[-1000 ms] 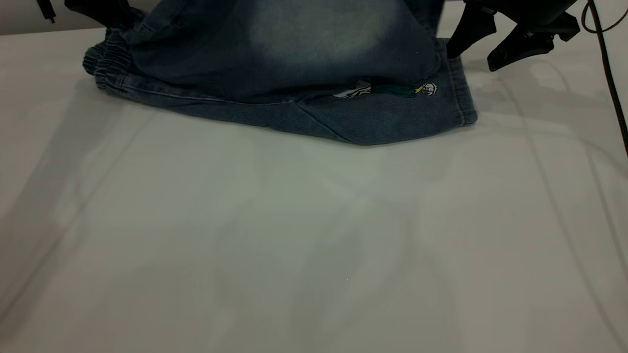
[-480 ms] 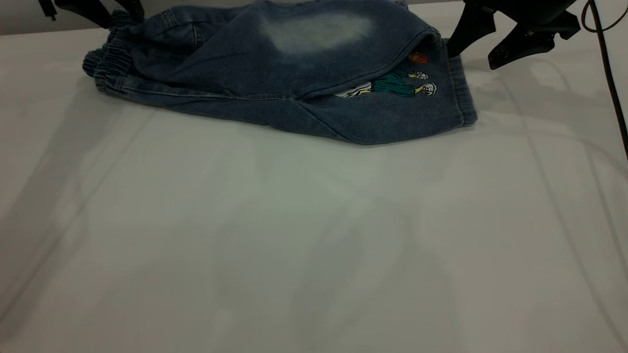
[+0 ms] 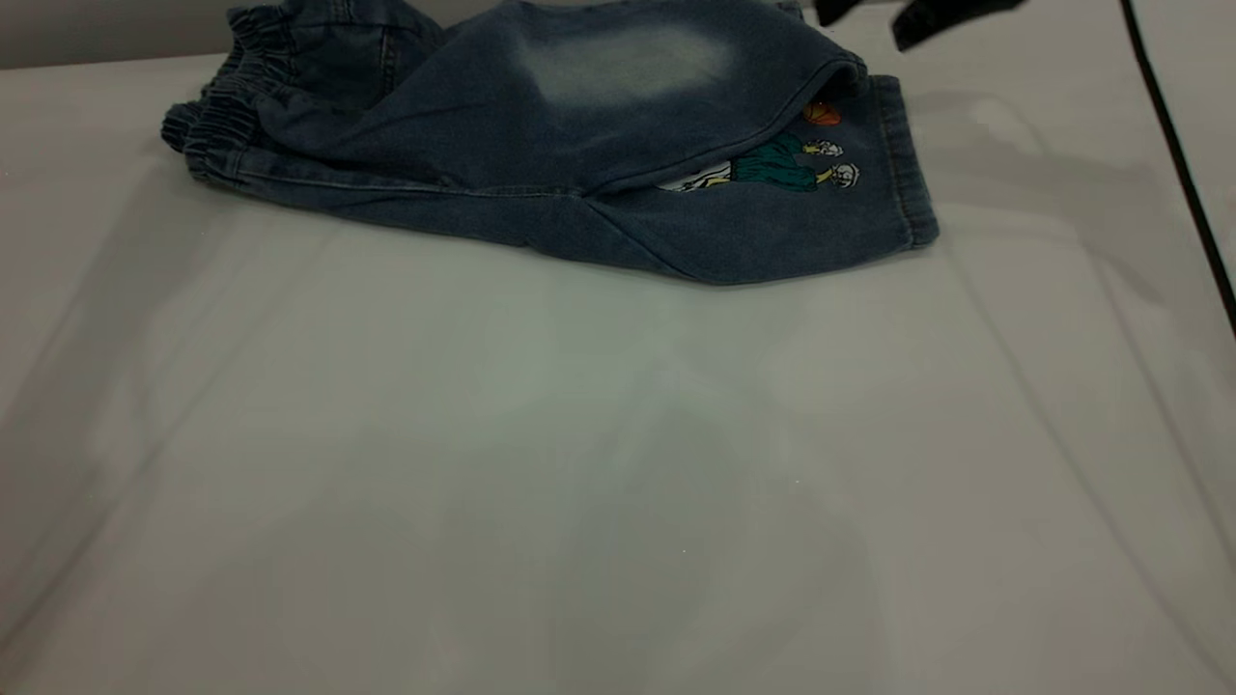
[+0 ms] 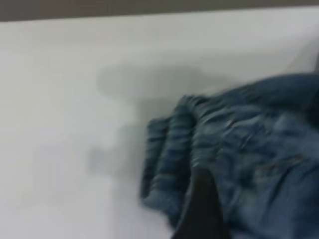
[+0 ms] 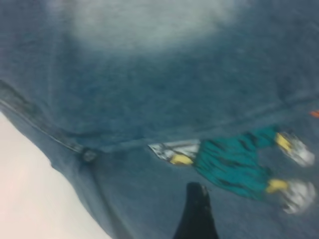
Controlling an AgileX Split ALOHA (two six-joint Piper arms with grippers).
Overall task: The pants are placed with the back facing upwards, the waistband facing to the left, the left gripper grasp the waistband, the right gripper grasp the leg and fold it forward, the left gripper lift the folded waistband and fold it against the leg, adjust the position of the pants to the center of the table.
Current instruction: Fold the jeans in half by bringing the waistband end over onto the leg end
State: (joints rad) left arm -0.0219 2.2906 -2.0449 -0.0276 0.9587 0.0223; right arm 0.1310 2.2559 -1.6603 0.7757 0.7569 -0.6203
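The seams meet [image 3: 582, 193] halfway between the waistband and the hems. I expect the pants [image 3: 463, 139] to fold over near there when I bring the waistband onto the cartoon print.
The pants [image 3: 541, 164] lie folded lengthwise at the far side of the table [image 3: 618, 463], waistband [image 3: 217, 125] to the left. The leg [image 3: 628, 58] with the pale oval lies on top, leaving the cartoon print [image 3: 772, 169] on the lower leg partly uncovered. My right gripper [image 3: 864, 29] hovers open above the hems at the far right, holding nothing; one of its fingers [image 5: 195, 214] shows over the print [image 5: 234, 159]. My left gripper [image 4: 249, 209] is out of the exterior view; one finger [image 4: 202, 209] hangs over the ruched waistband [image 4: 174, 149], open and clear of the cloth.
A black cable [image 3: 1173, 164] runs down the table's right side. A wide stretch of bare white tabletop lies in front of the pants. The table's far edge [image 4: 149, 15] runs just behind the waistband.
The lifted leg dropped flat onto the lower leg. Both grippers then drew up and away; the left one left the exterior view, and the waistband's far part now stands loose.
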